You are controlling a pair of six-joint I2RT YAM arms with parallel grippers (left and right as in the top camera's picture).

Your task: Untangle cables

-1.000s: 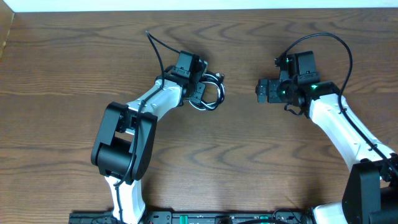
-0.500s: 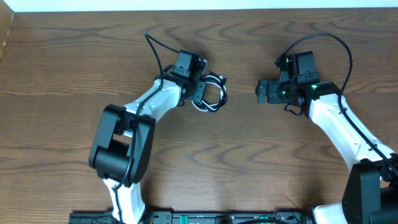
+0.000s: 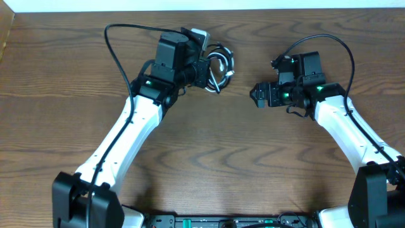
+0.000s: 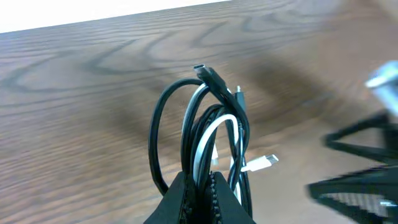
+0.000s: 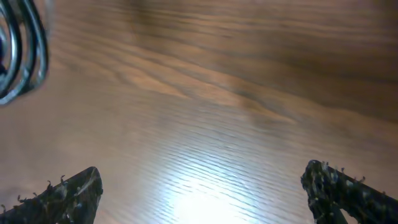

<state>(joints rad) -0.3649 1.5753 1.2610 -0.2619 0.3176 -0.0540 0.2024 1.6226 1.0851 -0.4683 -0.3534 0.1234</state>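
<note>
My left gripper is pinching the black cord and white cord (image 4: 200, 155) together. Next, my right gripper takes the loops' free side (image 3: 230, 62) before my left gripper opens.
The cables (image 3: 221, 64) are a black cord (image 4: 157, 127) and a white cord (image 4: 208, 134) looped together in one bundle, lifted off the table. My left gripper (image 3: 205, 71) is shut on the bottom of the loops (image 4: 202, 186). A white plug (image 4: 264, 163) sticks out to the right, and a black plug (image 4: 208, 73) tops the bundle. My right gripper (image 3: 257, 95) stands open to the right of the bundle, apart from it, with nothing between its fingers (image 5: 68, 193). In the right wrist view the cables (image 5: 25, 50) show at the top left edge.
The brown wooden table (image 3: 209, 158) spreads under both arms. Its pale far edge (image 3: 253, 5) runs just behind the bundle. A thick black arm wire (image 3: 114, 44) arcs over the left arm and another (image 3: 342, 44) over the right.
My left arm has stretched out and carried the bundle up and toward the far edge, its jaws closing fully on it. The right gripper has shifted slightly left, still open.
</note>
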